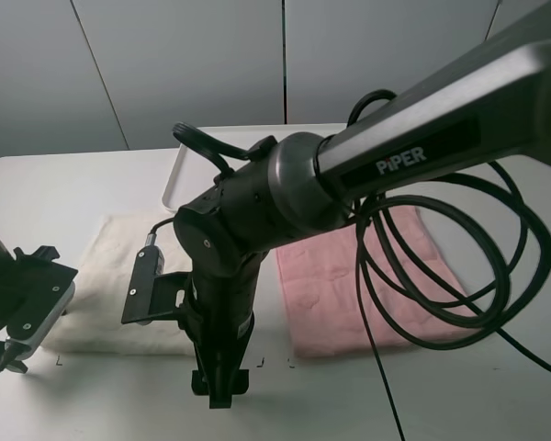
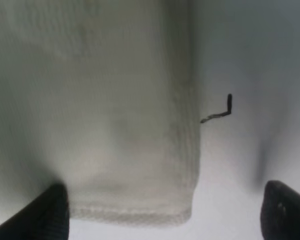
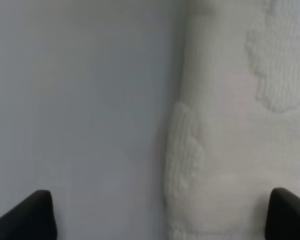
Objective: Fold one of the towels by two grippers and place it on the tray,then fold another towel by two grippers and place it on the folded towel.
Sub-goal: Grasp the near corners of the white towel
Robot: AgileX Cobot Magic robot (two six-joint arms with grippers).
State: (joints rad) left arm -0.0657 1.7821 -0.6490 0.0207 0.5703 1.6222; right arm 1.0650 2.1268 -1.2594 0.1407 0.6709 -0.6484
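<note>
I can see the cream towel (image 1: 106, 285) lying limp and flat, so its near edge (image 1: 124, 353) will curl over when I lift it outward, while the far half stays still.
The cream towel (image 1: 119, 266) lies flat on the table's left half. My left gripper (image 1: 9, 349) hangs at its near left corner. In the left wrist view that corner (image 2: 115, 100) sits between the wide-apart fingertips of my open left gripper (image 2: 165, 217). My right gripper (image 1: 222, 390) points straight down by the towel's near right corner. It stands open (image 3: 160, 215), its jaws straddling the cream towel's edge (image 3: 240, 125), which is not gripped. The pink towel (image 1: 331, 285) lies flat to the right. The white tray (image 1: 176, 179) stands behind, mostly hidden by the right arm.
The right arm's thick black body crosses the middle of the high view and covers much of the table. Its black cable loops (image 1: 441, 266) hang over the pink towel. A small black corner mark (image 2: 220, 112) is on the table beside the cream towel.
</note>
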